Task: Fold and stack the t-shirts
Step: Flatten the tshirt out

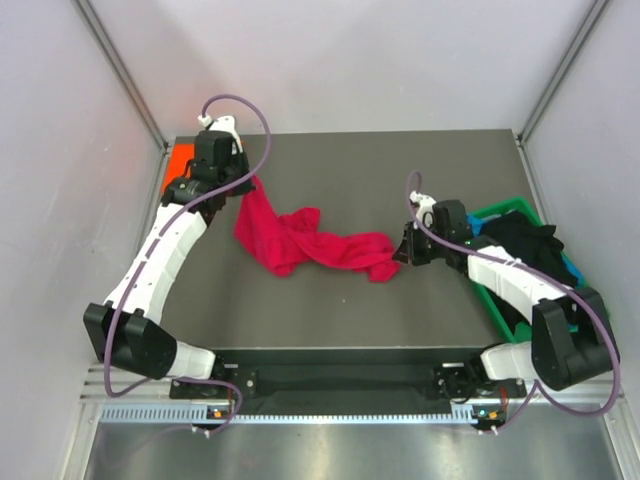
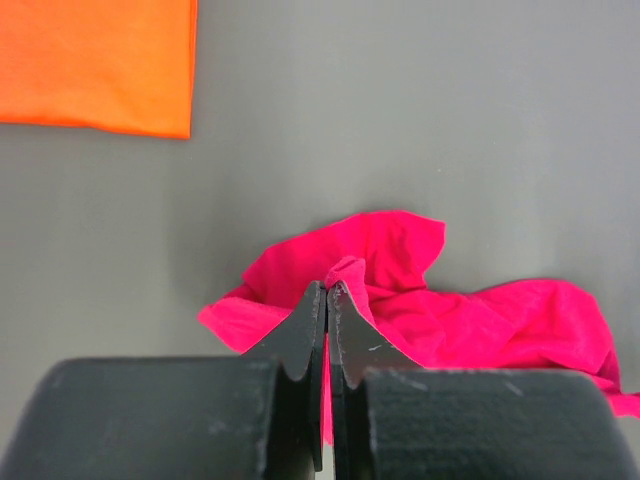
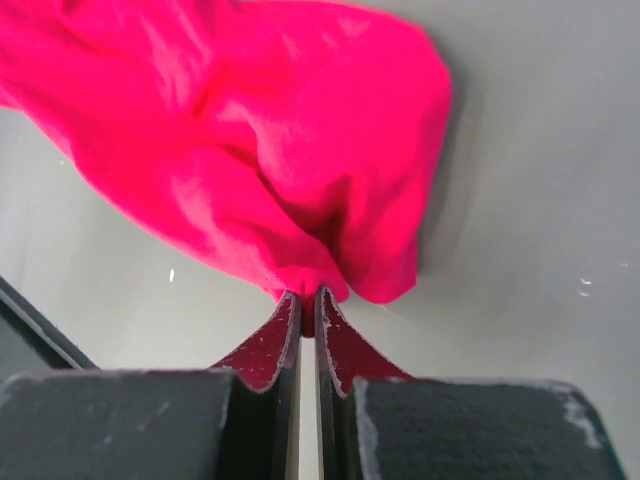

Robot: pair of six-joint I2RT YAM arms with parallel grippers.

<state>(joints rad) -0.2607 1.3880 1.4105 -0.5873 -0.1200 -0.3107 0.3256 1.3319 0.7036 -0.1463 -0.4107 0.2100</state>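
Note:
Next, my left gripper pulls the crimson-red t-shirt's end toward the orange t-shirt [image 1: 178,162] before my right gripper takes another part, because the crimson-red t-shirt's middle [image 1: 296,241] is bunched up between my grippers.
A crimson-red t-shirt [image 1: 305,240] lies crumpled and stretched across the middle of the dark table. My left gripper [image 1: 248,186] is shut on its far-left end; the left wrist view shows a pinch of red cloth [image 2: 345,270] between the closed fingers [image 2: 327,292]. My right gripper [image 1: 400,250] is shut on its right end; the right wrist view shows red cloth [image 3: 250,150] nipped at the fingertips [image 3: 307,300]. A folded bright orange t-shirt [image 1: 180,160] lies flat at the far-left corner and also shows in the left wrist view [image 2: 95,60]. Black and blue t-shirts [image 1: 525,245] are piled in the bin.
A green plastic bin [image 1: 500,212] stands at the table's right edge, beside my right arm. Pale walls with metal posts enclose the table at the back and sides. The table's near edge meets the arms' mounting rail [image 1: 330,380].

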